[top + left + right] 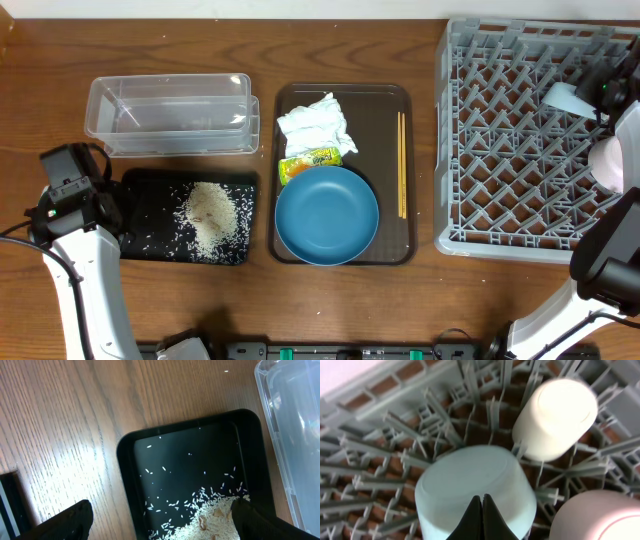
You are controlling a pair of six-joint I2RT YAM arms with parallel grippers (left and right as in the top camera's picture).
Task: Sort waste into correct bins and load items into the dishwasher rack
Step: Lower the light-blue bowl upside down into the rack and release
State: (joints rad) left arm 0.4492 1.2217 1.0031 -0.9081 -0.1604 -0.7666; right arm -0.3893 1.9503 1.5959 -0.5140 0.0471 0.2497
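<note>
I can see the light-blue bowl point(568, 99) sitting tilted on the rack's wires, so my right gripper should stay closed and push its upturned base point(470, 471) level before it leaves the rack.
My right gripper point(482, 498) is shut with nothing in it, its tips just above the upturned light-blue bowl point(470, 485) in the dishwasher rack point(500, 150). An upturned white cup point(555, 417) and the pale pink bowl point(595, 517) stand beside it on the pegs. My left gripper point(161, 510) is open over the left end of the black tray point(125, 460), which holds loose rice point(210, 515). The clear tub point(168, 113) lies behind that tray. A crumpled tissue point(315, 125), green-and-yellow wrapper point(308, 163), dark-blue bowl point(326, 215) and chopsticks point(402, 178) rest on the table's middle.
The tissue, wrapper, dark-blue bowl and chopsticks all lie on a dark brown serving tray point(385, 100) between the bins and the rack. My left arm point(75, 200) stands at the black tray's left end. My right arm point(610, 260) reaches over the rack's right side.
</note>
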